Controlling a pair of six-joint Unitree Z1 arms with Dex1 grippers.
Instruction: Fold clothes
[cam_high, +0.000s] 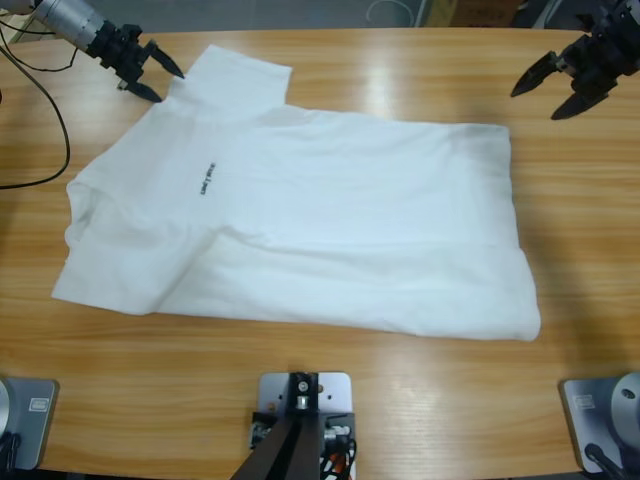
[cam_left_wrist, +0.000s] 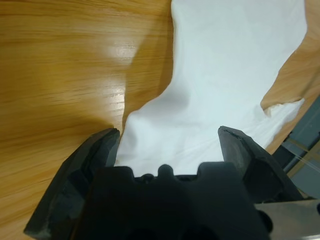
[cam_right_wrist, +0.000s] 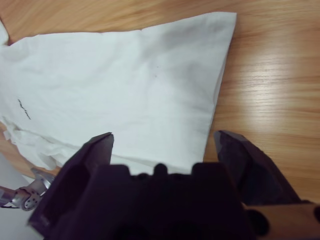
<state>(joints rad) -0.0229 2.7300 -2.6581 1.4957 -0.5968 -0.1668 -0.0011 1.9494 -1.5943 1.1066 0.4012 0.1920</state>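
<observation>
I expect the far sleeve (cam_high: 238, 80), which sticks out limply past the T-shirt's far side (cam_high: 390, 123), to drop in line with that side when I lift and pull.
The clothes are one white T-shirt (cam_high: 330, 220) lying flat across the wooden table, neck end to the left and hem to the right, with a tiny dark logo (cam_high: 205, 180) on the chest. My left gripper (cam_high: 163, 82) hovers open at the upper left, just beside the far sleeve (cam_high: 240, 75). In the left wrist view that sleeve's white cloth (cam_left_wrist: 225, 75) lies ahead of the open left gripper (cam_left_wrist: 169, 132). My right gripper (cam_high: 540, 98) hangs open at the upper right, apart from the hem corner (cam_high: 495, 135). The right wrist view looks over the open right gripper (cam_right_wrist: 164, 135) onto the shirt (cam_right_wrist: 125, 90).
Bare wooden table (cam_high: 400, 80) runs along the far edge between the two arms, and more bare table (cam_high: 450, 390) lies in front of the shirt. Black cables (cam_high: 40, 110) trail over the table's left end.
</observation>
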